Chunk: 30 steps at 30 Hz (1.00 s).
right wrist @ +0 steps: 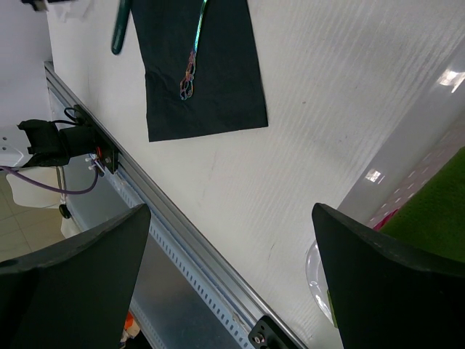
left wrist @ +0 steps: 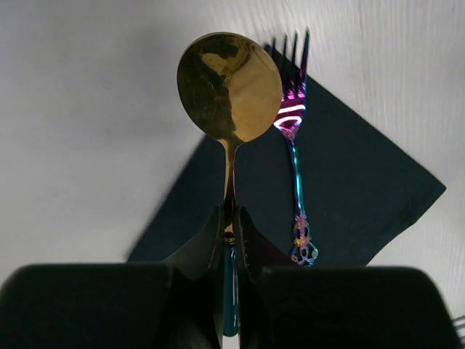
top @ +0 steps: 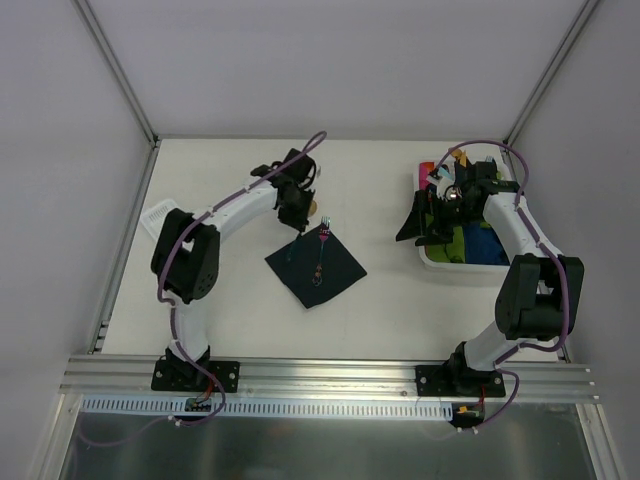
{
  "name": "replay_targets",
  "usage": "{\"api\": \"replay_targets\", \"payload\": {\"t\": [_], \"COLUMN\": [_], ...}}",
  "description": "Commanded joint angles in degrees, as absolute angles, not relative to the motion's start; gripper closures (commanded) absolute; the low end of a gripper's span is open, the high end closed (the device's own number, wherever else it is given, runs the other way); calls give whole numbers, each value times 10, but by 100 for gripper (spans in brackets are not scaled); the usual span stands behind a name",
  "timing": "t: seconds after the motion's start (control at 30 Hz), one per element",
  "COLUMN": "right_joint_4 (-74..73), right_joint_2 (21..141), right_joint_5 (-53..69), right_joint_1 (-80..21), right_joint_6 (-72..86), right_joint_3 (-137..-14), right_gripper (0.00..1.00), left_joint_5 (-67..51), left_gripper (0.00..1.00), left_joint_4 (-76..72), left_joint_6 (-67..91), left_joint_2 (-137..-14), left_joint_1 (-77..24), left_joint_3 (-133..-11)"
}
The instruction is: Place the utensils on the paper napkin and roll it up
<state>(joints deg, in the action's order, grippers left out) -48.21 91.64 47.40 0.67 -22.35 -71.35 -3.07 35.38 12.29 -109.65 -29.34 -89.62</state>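
Observation:
I should keep lowering the spoon with my left gripper until it rests on the napkin (top: 307,263), because the spoon hangs parallel to the fork, with the spoon's gold bowl (top: 312,208) next to the fork's tines.
The dark navy paper napkin (top: 330,272) lies flat on the table as a diamond; it also shows in the left wrist view (left wrist: 356,193) and the right wrist view (right wrist: 218,87). The fork (top: 322,250) lies on it, its bluish tines (left wrist: 292,54) pointing off the far corner, and its handle shows in the right wrist view (right wrist: 192,69). My left gripper (top: 297,222) is shut on the spoon's teal handle (left wrist: 231,291). The gold bowl (left wrist: 229,86) is held out above the napkin's far-left edge, beside the fork. My right gripper (top: 420,226) is open and empty next to the tray.
A white tray (top: 432,257) at the right holds green, blue and pink bundles. A metal rail (top: 330,375) runs along the table's near edge and shows in the right wrist view (right wrist: 182,233). A white object (top: 160,213) lies at the left edge.

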Motion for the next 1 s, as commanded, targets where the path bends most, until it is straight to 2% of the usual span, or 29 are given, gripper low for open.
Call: {"api": "replay_targets", "payload": {"t": [0.0, 0.23, 0.97], "right_joint_4": [-480, -481, -481], "right_joint_2": [925, 931, 933], "right_joint_5": [462, 464, 465], "right_joint_1": [11, 11, 11], "right_joint_6": [-235, -235, -240], "right_joint_3": [-711, -712, -706], "right_gripper": [1, 1, 1], "left_joint_5": [-56, -29, -4], "left_gripper": [100, 100, 100], "left_joint_4": [383, 381, 331], "left_joint_6": [155, 236, 261], "left_joint_2": [-1124, -1139, -1172], "left_joint_1": [-321, -343, -364], "left_joint_3": [-937, -924, -890]}}
